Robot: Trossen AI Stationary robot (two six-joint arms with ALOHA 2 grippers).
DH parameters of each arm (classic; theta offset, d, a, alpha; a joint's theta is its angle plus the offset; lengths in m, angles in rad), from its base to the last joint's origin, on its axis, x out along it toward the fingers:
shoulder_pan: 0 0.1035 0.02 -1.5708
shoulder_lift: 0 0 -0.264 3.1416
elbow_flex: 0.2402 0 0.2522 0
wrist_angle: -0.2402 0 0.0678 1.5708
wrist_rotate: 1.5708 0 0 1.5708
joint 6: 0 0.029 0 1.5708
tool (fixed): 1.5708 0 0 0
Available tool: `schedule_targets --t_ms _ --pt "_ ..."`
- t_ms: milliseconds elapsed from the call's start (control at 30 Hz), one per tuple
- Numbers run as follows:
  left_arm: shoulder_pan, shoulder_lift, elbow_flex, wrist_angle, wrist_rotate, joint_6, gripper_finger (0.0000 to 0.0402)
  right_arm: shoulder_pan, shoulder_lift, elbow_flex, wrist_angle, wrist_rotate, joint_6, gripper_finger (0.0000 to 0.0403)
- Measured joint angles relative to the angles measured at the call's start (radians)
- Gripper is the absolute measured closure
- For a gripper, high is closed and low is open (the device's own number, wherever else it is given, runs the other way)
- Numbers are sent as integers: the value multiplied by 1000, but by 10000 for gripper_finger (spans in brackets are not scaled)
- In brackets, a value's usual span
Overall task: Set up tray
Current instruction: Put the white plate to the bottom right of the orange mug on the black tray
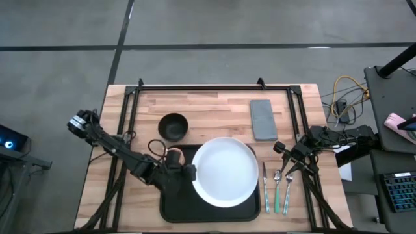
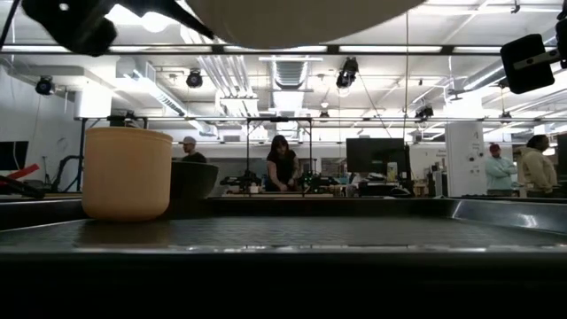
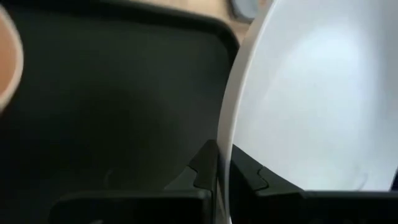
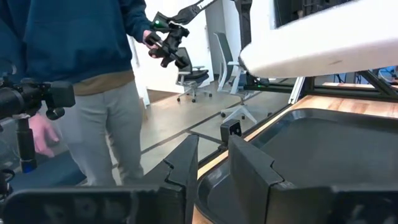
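Observation:
The white plate sticks out past the black tray's far rim. My left gripper should pull the plate back toward the tray's near edge (image 1: 197,219) before it lowers the plate.
The white plate (image 1: 224,170) hangs over the black tray (image 1: 179,207), and my left gripper (image 1: 189,173) is shut on its left edge. From table height the plate's underside (image 2: 301,18) shows well above the tray floor (image 2: 292,232). A tan cup (image 1: 173,156) stands upright on the tray's far left corner. My right gripper (image 1: 282,152) waits at the table's right side, beyond the tray's right rim. Its fingers (image 4: 213,163) stand a little apart with nothing between them. My left gripper pinches the plate's rim (image 3: 225,124) at the plate's left edge, between its two fingers. The fingers come from the table's left, slanting downward. The plate is lifted clear of the tray (image 3: 124,93) and reaches out to the right from the fingers.
A black bowl (image 1: 173,126) sits on the wood behind the tray. A grey folded napkin (image 1: 262,119) lies at the far right. Cutlery (image 1: 276,192) lies to the right of the tray. A person in a blue top (image 4: 93,74) stands beyond the table.

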Motion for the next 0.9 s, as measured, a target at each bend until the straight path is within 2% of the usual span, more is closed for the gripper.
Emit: schedule_targets --t_ms 267,367,533,667,900 --pt "-72 133 75 -2 -23 -203 402 0 0 0 0 0 0 329" --pt "-103 189 130 -79 -11 -266 402 0 0 0 0 0 0 333" --pt "-124 239 241 -314 76 -289 401 0 0 0 0 0 0 334" --pt "-123 238 288 -412 48 -291 401 0 0 0 0 0 0 329" --pt "-119 235 264 -419 -1 -290 401 0 0 0 0 0 0 321"
